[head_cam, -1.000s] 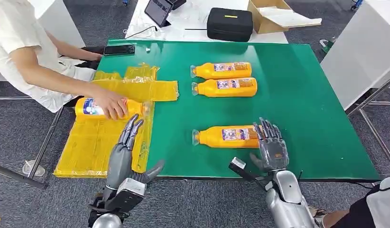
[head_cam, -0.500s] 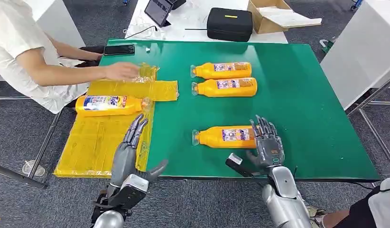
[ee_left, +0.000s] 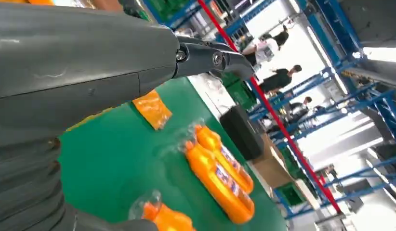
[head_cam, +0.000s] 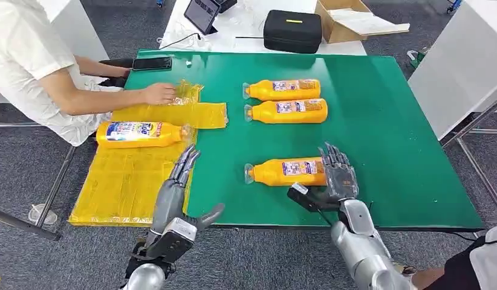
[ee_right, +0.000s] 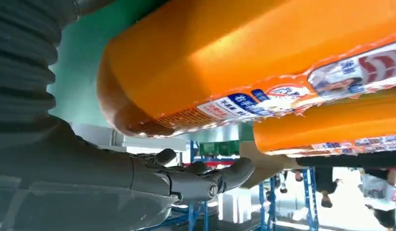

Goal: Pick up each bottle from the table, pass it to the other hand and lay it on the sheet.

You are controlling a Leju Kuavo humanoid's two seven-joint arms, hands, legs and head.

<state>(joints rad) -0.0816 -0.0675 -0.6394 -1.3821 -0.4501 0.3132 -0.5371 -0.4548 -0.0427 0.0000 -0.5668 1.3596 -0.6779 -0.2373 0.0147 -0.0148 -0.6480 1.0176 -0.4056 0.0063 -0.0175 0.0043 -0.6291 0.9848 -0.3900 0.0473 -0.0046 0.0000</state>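
Observation:
The near bottle (head_cam: pixel 287 173) has its fine-print label (head_cam: pixel 300 167) facing up, so the robot should expect a big logo label hidden underneath when it lifts and turns the bottle.
Three orange bottles lie on the green table (head_cam: pixel 391 127): two side by side at the back (head_cam: pixel 282 89) (head_cam: pixel 287 111) and a near bottle (head_cam: pixel 285 172). My right hand (head_cam: pixel 335 176) is at the near bottle's base end, fingers spread behind it and thumb in front, not closed on it. The right wrist view shows this bottle (ee_right: pixel 244 57) close above the fingers (ee_right: pixel 186 183) with a gap between. A fourth bottle (head_cam: pixel 140 133) lies on the yellow sheet (head_cam: pixel 125 181). My left hand (head_cam: pixel 179 193) hovers open over the sheet's right edge, holding nothing.
A seated person at the left rests a hand (head_cam: pixel 160 93) on the far part of the sheet. A phone (head_cam: pixel 152 63) lies at the table's back left corner. Behind the table are a black case (head_cam: pixel 292 30), a tablet (head_cam: pixel 202 13) and a cardboard box (head_cam: pixel 355 18).
The person let go of the bottle on the sheet and moved the hand to the sheet's far part. My right hand moved closer around the near bottle's base. My left hand shifted right and forward.

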